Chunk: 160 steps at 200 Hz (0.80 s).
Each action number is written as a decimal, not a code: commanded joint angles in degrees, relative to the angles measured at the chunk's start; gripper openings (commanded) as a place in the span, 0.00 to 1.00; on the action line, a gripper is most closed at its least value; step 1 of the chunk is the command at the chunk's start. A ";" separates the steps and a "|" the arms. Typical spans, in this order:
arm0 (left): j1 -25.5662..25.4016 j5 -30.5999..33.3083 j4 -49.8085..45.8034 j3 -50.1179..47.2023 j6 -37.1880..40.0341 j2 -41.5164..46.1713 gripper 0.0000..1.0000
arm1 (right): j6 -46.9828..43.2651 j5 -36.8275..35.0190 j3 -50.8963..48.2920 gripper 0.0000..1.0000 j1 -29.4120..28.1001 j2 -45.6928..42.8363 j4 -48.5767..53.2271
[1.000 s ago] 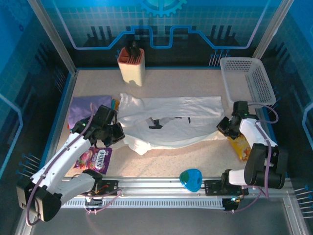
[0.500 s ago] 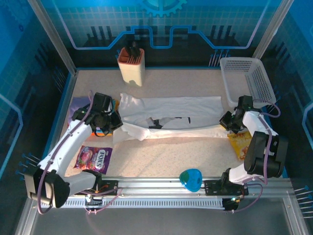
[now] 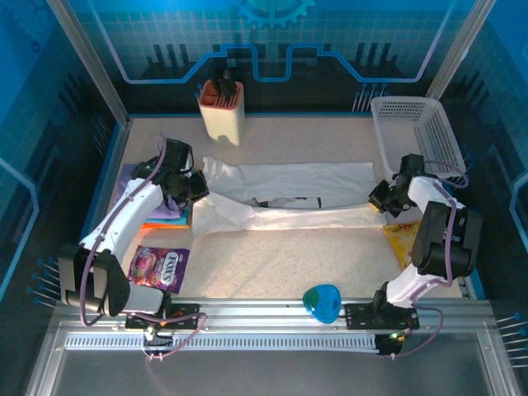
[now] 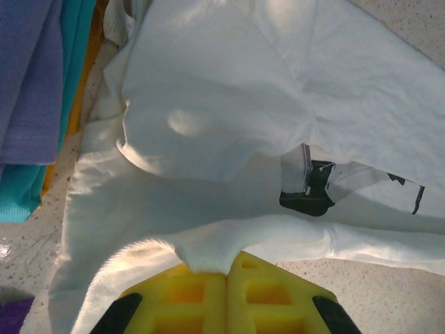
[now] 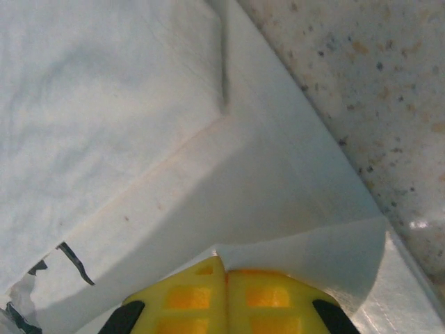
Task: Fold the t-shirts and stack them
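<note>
I keep carrying the white t-shirt's front flap (image 3: 309, 218) with my left gripper toward the back flap (image 3: 285, 181) while it stretches straight between my grippers, until the flaps meet, then release it.
A white t-shirt (image 3: 289, 183) with small dark marks lies stretched across the middle of the table, folded into a long band. My left gripper (image 3: 196, 188) is shut on its left edge. In the left wrist view the yellow pads (image 4: 264, 292) pinch a tuft of the white t-shirt (image 4: 208, 90). My right gripper (image 3: 381, 200) is shut on the shirt's right end, and the right wrist view shows white cloth (image 5: 139, 104) caught between the closed pads (image 5: 278, 296). Folded lavender, teal and orange-edged garments (image 3: 140, 181) lie stacked beside the left gripper, their edges (image 4: 28, 83) close to the shirt.
A shiny purple snack packet (image 3: 157, 268) lies near the left front. At the back right stands a white perforated basket (image 3: 417, 132), at the back a cream holder (image 3: 223, 111). A yellow packet (image 3: 404, 243) lies front right and a blue-green object (image 3: 322, 301) sits on the front rail.
Both grippers have moved toward the back of the table with the shirt's near edge, folding it over. The shirt now lies as a narrower band.
</note>
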<state>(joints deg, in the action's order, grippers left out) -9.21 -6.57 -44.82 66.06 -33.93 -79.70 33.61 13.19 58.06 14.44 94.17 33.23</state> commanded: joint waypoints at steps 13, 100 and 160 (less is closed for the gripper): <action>0.93 -1.12 2.21 2.26 1.68 -2.26 0.00 | 1.00 0.43 2.84 0.00 0.51 1.75 -1.19; 2.00 1.14 2.70 6.35 3.43 -7.60 0.00 | 1.38 -0.54 4.52 0.00 -1.12 4.96 -2.09; 4.41 5.18 4.17 9.01 4.93 -13.18 0.15 | 1.38 -1.31 4.10 0.25 -2.24 3.04 -2.38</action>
<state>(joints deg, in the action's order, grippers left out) -6.74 -4.71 -42.41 72.31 -30.94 -90.43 35.07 12.47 61.19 13.19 98.28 31.88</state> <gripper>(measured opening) 0.077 0.181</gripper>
